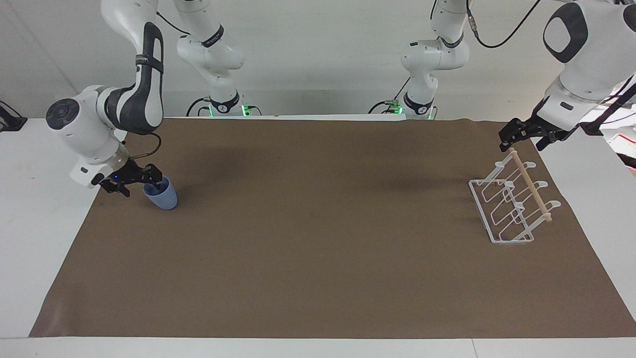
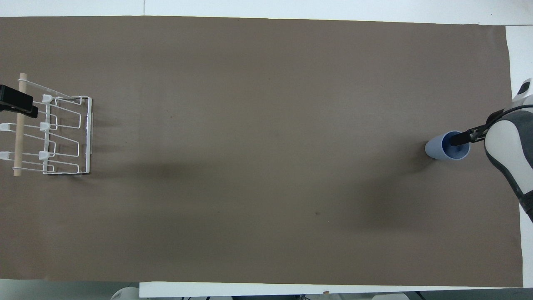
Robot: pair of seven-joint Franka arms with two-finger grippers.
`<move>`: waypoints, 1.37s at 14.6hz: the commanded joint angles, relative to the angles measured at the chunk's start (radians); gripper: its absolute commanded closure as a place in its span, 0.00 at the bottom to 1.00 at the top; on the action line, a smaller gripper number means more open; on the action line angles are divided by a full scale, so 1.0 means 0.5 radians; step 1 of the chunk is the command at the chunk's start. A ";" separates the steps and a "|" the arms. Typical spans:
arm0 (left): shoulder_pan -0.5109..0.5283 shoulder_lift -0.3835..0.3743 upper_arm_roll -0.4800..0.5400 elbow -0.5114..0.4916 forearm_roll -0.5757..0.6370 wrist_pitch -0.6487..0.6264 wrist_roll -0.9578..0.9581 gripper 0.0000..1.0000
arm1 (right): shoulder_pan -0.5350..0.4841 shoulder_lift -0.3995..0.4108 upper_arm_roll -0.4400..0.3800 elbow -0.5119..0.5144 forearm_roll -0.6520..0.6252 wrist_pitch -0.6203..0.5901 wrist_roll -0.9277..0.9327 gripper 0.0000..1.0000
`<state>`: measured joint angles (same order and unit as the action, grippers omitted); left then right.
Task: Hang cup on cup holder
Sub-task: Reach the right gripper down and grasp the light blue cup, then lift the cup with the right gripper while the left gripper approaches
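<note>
I expect the light-blue cup [image 2: 436, 149] to turn out empty when I tip it sideways, because only the plain inside [image 2: 456, 152] shows around my finger in it.
The light-blue cup [image 1: 164, 198] stands upright on the brown mat toward the right arm's end of the table; it also shows in the overhead view [image 2: 435, 148]. My right gripper [image 1: 142, 185] is down at the cup's rim and open, with one finger inside the cup and the other outside it; it shows in the overhead view too [image 2: 466, 136]. The white wire cup holder [image 1: 512, 209] with its wooden dowel [image 1: 530, 185] stands toward the left arm's end and is also in the overhead view [image 2: 62, 137]. My left gripper [image 1: 520, 144] waits open above the dowel's half farther from the robots.
The brown mat [image 1: 318, 248] covers most of the white table [image 1: 30, 199]. Nothing else lies on the mat between the cup and the cup holder. The arms' bases stand along the table edge at the robots' end.
</note>
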<state>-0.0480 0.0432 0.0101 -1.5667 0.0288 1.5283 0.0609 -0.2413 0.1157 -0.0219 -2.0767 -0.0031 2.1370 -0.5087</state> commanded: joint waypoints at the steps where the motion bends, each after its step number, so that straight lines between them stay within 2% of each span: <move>1: -0.021 -0.022 0.026 -0.042 0.004 0.036 0.016 0.00 | -0.017 -0.005 0.007 -0.080 0.037 0.092 -0.065 0.19; 3: -0.021 -0.022 0.023 -0.042 0.004 0.027 0.013 0.00 | -0.014 -0.010 0.007 -0.111 0.037 0.095 -0.066 0.38; 6: -0.030 -0.025 0.023 -0.042 0.004 0.008 0.007 0.00 | -0.002 -0.014 0.007 -0.117 0.037 0.082 -0.059 0.85; 7: -0.024 -0.025 0.026 -0.042 0.004 0.014 -0.002 0.00 | -0.005 -0.014 0.007 -0.114 0.034 0.076 -0.065 0.95; 8: -0.021 -0.028 0.029 -0.039 0.004 0.008 -0.032 0.00 | -0.008 -0.014 0.007 -0.108 0.034 0.070 -0.069 1.00; 11: -0.024 -0.037 0.026 -0.042 0.007 0.005 -0.265 0.00 | 0.001 -0.004 0.007 -0.065 0.028 0.031 -0.123 1.00; 13: -0.033 -0.040 0.026 -0.051 0.007 0.005 -0.354 0.00 | 0.004 0.005 0.010 0.121 0.040 -0.232 -0.215 1.00; 14: -0.045 -0.049 0.020 -0.078 0.004 0.011 -0.549 0.00 | 0.019 -0.001 0.028 0.253 0.119 -0.434 -0.243 1.00; 16: -0.073 -0.074 0.011 -0.125 -0.027 0.036 -0.951 0.00 | 0.065 -0.017 0.071 0.428 0.571 -0.720 -0.243 1.00; 17: -0.085 -0.074 0.011 -0.128 -0.151 0.036 -1.217 0.00 | 0.078 -0.023 0.084 0.435 0.823 -0.776 -0.237 1.00; 18: -0.082 -0.074 0.017 -0.122 -0.286 0.036 -1.417 0.00 | 0.117 -0.023 0.096 0.426 1.102 -0.780 -0.234 1.00; 20: -0.091 -0.050 0.008 -0.036 -0.501 -0.004 -1.837 0.00 | 0.298 -0.026 0.099 0.429 1.462 -0.767 -0.152 1.00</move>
<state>-0.0832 0.0388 0.0073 -1.5852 -0.1463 1.5279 -0.6776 -0.1499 0.0945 0.0225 -1.8644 0.5898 1.7569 -0.6096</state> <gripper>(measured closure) 0.000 0.956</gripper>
